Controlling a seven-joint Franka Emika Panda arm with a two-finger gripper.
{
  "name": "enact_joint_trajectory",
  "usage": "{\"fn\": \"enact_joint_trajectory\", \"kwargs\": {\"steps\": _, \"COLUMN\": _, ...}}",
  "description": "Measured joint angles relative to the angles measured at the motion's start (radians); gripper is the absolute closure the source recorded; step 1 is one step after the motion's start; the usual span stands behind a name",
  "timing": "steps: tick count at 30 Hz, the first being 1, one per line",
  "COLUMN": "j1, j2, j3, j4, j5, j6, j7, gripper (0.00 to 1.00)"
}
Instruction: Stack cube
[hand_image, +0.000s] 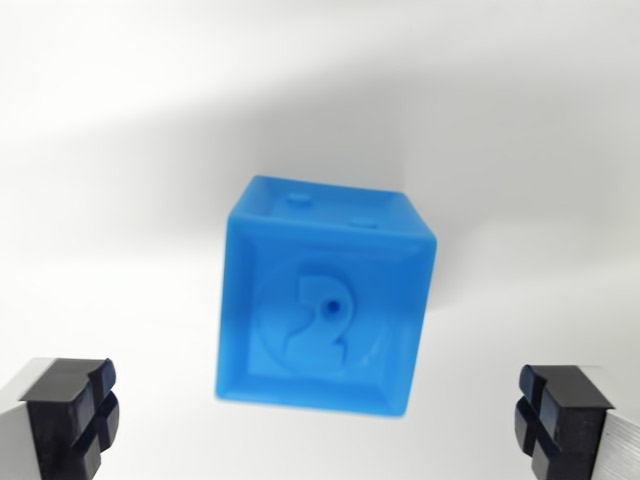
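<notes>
The blue cube (322, 300) has a small hole (333, 308) in its sunken side, so I expect it to bend inward a little when the gripper squeezes and lifts it.
A blue cube (325, 300) with a raised number 2 on the face turned toward the camera rests on the white surface, in the middle of the wrist view. Small studs show on its far side. My gripper (318, 420) is open, its black fingertips (72, 405) at the view's lower left and lower right corners. The cube lies between and just beyond the two fingers, touching neither. No second cube is in view.
A plain white tabletop (130, 150) fills the rest of the view, with a soft shadow band across the top.
</notes>
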Motion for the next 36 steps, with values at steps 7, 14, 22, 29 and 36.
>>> {"fn": "enact_joint_trajectory", "kwargs": {"steps": 7, "j1": 0.003, "j2": 0.056, "j3": -0.003, "j4": 0.012, "j5": -0.001, "j6": 0.046, "j7": 0.001, "gripper": 0.00}}
{"fn": "enact_joint_trajectory", "kwargs": {"steps": 14, "j1": 0.007, "j2": 0.104, "j3": -0.008, "j4": 0.026, "j5": -0.001, "j6": 0.079, "j7": 0.001, "gripper": 0.00}}
{"fn": "enact_joint_trajectory", "kwargs": {"steps": 22, "j1": 0.011, "j2": 0.135, "j3": -0.011, "j4": 0.036, "j5": -0.001, "j6": 0.101, "j7": 0.001, "gripper": 0.00}}
{"fn": "enact_joint_trajectory", "kwargs": {"steps": 29, "j1": 0.012, "j2": 0.140, "j3": -0.012, "j4": 0.038, "j5": -0.001, "j6": 0.104, "j7": 0.001, "gripper": 1.00}}
{"fn": "enact_joint_trajectory", "kwargs": {"steps": 36, "j1": 0.012, "j2": 0.140, "j3": -0.012, "j4": 0.039, "j5": -0.001, "j6": 0.104, "j7": 0.001, "gripper": 1.00}}
